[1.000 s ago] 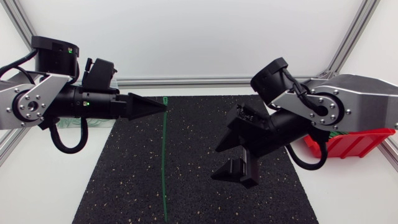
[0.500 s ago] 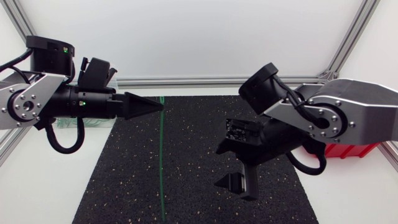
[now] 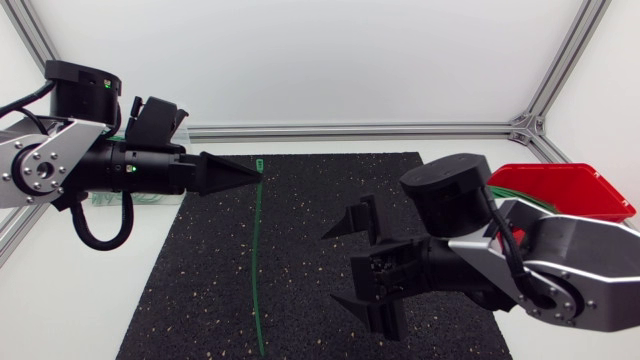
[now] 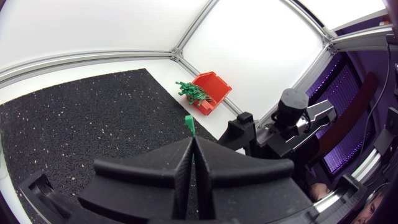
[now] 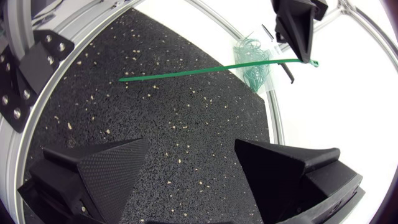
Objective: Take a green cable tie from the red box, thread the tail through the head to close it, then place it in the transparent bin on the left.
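Observation:
The green cable tie hangs in a smooth curve, so it should bend into a wide loop when the robot brings the tail to the head.
My left gripper is shut on a green cable tie just below its head. The tie hangs from it in a long line over the black mat. In the left wrist view the tie's head pokes out past the closed fingertips. My right gripper stands open to the right of the tie, apart from it, fingers pointing left. The right wrist view looks between its open gripper at the tie and my left gripper. The red box is at the far right and holds green ties.
The transparent bin with closed green ties lies beyond the mat's left edge, under my left arm. The black mat covers the table's middle. Aluminium frame rails run along the back.
My right arm has swung down and toward the table's front, uncovering the red box, and its open gripper now faces the tie. The left gripper has barely moved.

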`<state>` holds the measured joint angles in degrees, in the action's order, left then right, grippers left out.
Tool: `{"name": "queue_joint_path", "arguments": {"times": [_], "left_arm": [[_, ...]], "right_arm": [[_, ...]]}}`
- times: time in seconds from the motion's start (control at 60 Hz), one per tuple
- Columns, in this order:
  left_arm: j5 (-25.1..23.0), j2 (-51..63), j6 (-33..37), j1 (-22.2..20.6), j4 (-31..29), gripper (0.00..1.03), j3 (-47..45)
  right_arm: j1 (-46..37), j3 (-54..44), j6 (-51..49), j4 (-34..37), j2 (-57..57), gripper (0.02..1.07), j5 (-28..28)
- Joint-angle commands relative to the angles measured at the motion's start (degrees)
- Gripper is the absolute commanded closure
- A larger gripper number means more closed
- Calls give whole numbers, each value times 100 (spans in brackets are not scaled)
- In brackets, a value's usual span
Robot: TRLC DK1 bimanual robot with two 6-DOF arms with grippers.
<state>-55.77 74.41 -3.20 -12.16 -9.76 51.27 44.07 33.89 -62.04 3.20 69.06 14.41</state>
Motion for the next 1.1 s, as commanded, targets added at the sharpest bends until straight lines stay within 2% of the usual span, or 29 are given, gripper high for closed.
{"name": "queue_joint_path", "arguments": {"times": [0.0,0.083,0.183,0.283,0.583,0.833,1.0,1.083], "left_arm": [[-198,109,-225,74,-70,100,164],[-312,135,-506,135,-70,100,261],[-435,170,-1060,162,-61,99,331],[-540,249,-1552,214,-44,100,375],[-1244,1031,-2290,663,-52,100,674],[-1613,1251,-2668,803,-70,100,850],[-1674,1453,-2791,891,-61,100,982],[-1683,1568,-2809,953,-61,100,1052]], "right_arm": [[207,-190,-520,-259,-68,6,-185],[277,-216,-810,-593,-77,6,-325],[435,-480,-1117,-1507,-156,6,-536],[629,-691,-1425,-1981,-208,6,-580],[1007,-1218,-2594,-3475,451,6,-659],[1182,-1218,-3077,-4073,890,6,-510],[1464,-1174,-3314,-4091,952,6,-510],[1490,-1253,-3499,-4038,890,6,-158]]}}
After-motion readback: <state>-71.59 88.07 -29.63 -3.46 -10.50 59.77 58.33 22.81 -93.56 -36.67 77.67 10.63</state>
